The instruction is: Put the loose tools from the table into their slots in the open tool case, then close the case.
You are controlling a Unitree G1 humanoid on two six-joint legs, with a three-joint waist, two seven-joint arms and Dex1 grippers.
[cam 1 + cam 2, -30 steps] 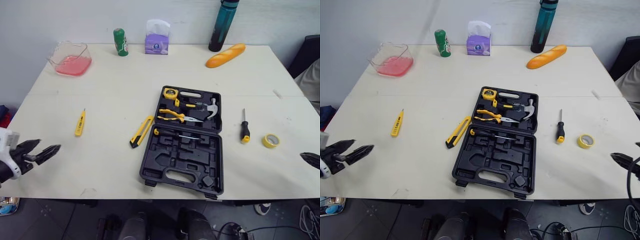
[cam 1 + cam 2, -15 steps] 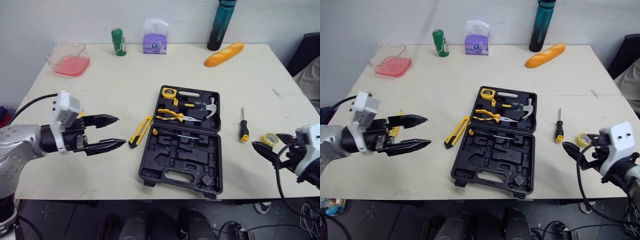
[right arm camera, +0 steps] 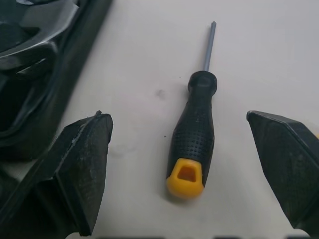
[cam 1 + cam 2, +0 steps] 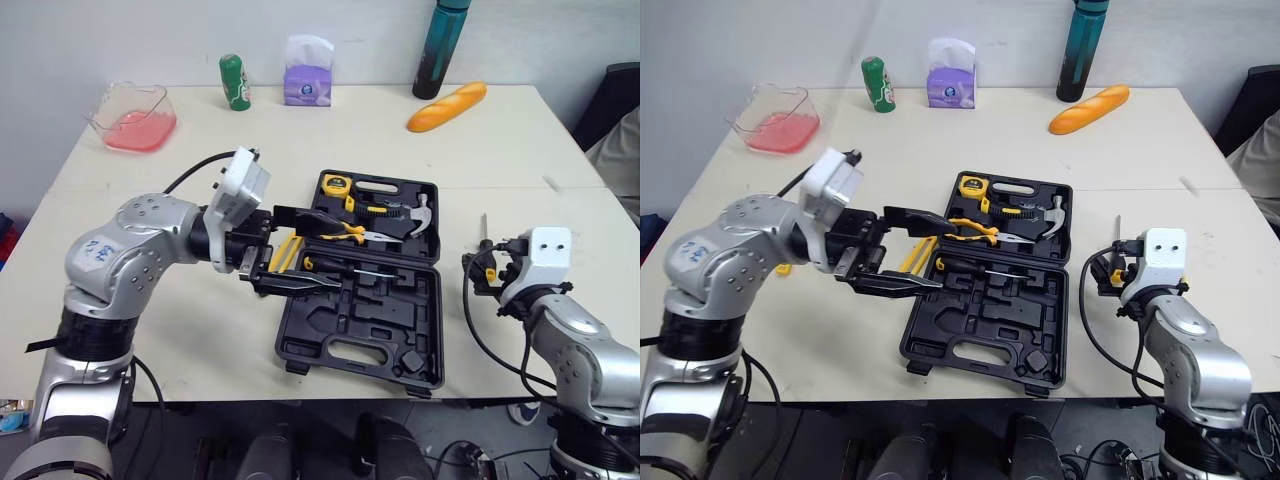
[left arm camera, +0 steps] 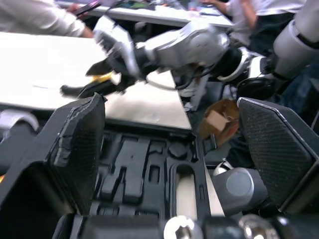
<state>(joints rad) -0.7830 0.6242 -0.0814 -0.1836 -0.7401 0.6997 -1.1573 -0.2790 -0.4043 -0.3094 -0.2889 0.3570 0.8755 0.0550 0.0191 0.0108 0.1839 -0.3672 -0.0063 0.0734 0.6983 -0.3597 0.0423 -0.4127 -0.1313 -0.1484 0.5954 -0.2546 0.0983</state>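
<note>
A sliver of yellow (image 3: 317, 134) shows past my right gripper's finger (image 3: 291, 164), so I should expect a roll of tape to be hidden there when I take the screwdriver away.
The black tool case (image 4: 330, 320) lies open mid-table; its lid half holds a tape measure (image 4: 340, 185), pliers (image 4: 352, 232) and a hammer (image 4: 422, 213). My left gripper (image 4: 338, 257) is open over the case's left edge, fingers pointing right. The yellow utility knife (image 4: 282, 254) lies just left of the case, partly hidden behind those fingers. A black screwdriver with a yellow end (image 3: 192, 139) lies on the table right of the case. My right gripper (image 4: 478, 272) hovers open just above it, one finger on each side of the handle.
Along the far edge stand a pink container (image 4: 133, 115), a green can (image 4: 232, 82), a tissue box (image 4: 307, 85) and a teal bottle (image 4: 440, 50), with a bread loaf (image 4: 447, 107) lying beside the bottle. People sit at another table in the left wrist view.
My left arm swung in from the left to the case's left edge. My right arm came in from the right and now sits over the screwdriver. Both grippers stay open.
</note>
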